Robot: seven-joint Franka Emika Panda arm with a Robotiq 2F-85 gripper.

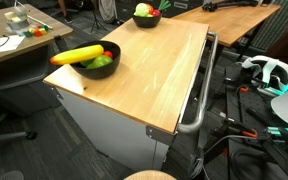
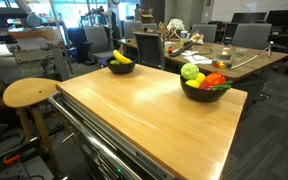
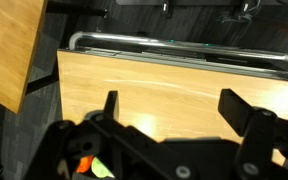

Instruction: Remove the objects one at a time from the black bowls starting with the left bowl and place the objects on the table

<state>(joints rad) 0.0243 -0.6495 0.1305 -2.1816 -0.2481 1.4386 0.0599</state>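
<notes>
My open gripper should swing back across the table to the first black bowl [image 1: 98,62] with the yellow banana, as my gripper hangs toward the second black bowl's end [image 2: 206,90].
Two black bowls stand on the light-wood table [image 1: 154,80]. The first black bowl [image 1: 86,70] [image 2: 121,68] holds a yellow banana [image 1: 76,55] [image 2: 122,57] and dark green pieces [image 1: 102,62]. The second black bowl [image 1: 144,21] [image 2: 204,93] holds a green ball [image 2: 190,71], a red bell pepper [image 2: 216,79] and yellow fruit [image 2: 199,80]. My gripper [image 3: 174,108] shows only in the wrist view. It hangs open over bare table [image 3: 164,85], nothing between its fingers [image 3: 239,108]. Small orange and green bits [image 3: 85,163] peek out at the lower left behind the gripper body.
A grey metal rail [image 1: 199,95] [image 3: 174,42] runs along one table edge. A round wooden stool [image 2: 29,93] stands near one end. A cluttered wooden desk [image 2: 209,55] with chairs lies behind. A headset [image 1: 269,70] and cables lie on the black robot stand beside the rail.
</notes>
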